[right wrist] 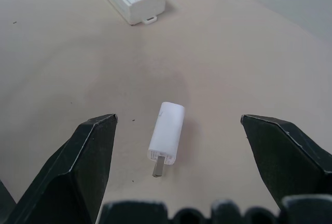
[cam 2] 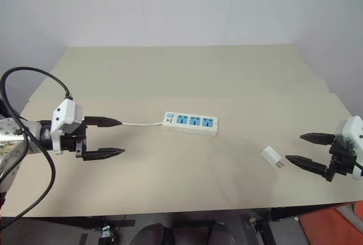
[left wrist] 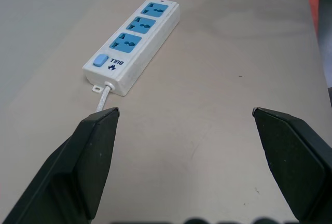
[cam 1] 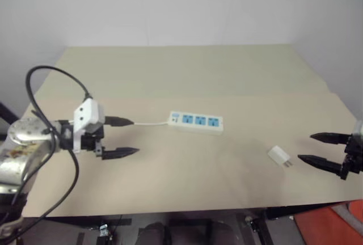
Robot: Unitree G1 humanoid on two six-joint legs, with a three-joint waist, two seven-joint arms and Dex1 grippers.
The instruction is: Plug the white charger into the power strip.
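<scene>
My gripper will drag the thin cord (cam 1: 151,124) along when it pulls the power strip toward the front edge, because the cord runs from the power strip's end (cam 1: 171,119).
The power strip (cam 1: 196,122) lies flat in the middle of the beige table, its three blue sockets facing up and its thin cord running left. The white charger (cam 1: 279,156) lies on its side to the strip's right, prongs pointing toward my right gripper. That right gripper (cam 1: 309,148) hovers open just right of the charger, which sits a short way ahead of its fingertips (right wrist: 99,126) in the right wrist view. My left gripper (cam 1: 131,136) is open at the left, pointing at the strip's cord end (left wrist: 104,95), with nothing between its fingers.
The beige table (cam 1: 187,75) stretches far back behind the strip. Its front edge runs close below both grippers. A black cable (cam 1: 54,75) loops above my left arm. Something red (cam 1: 334,225) sits on the floor off the table's front right corner.
</scene>
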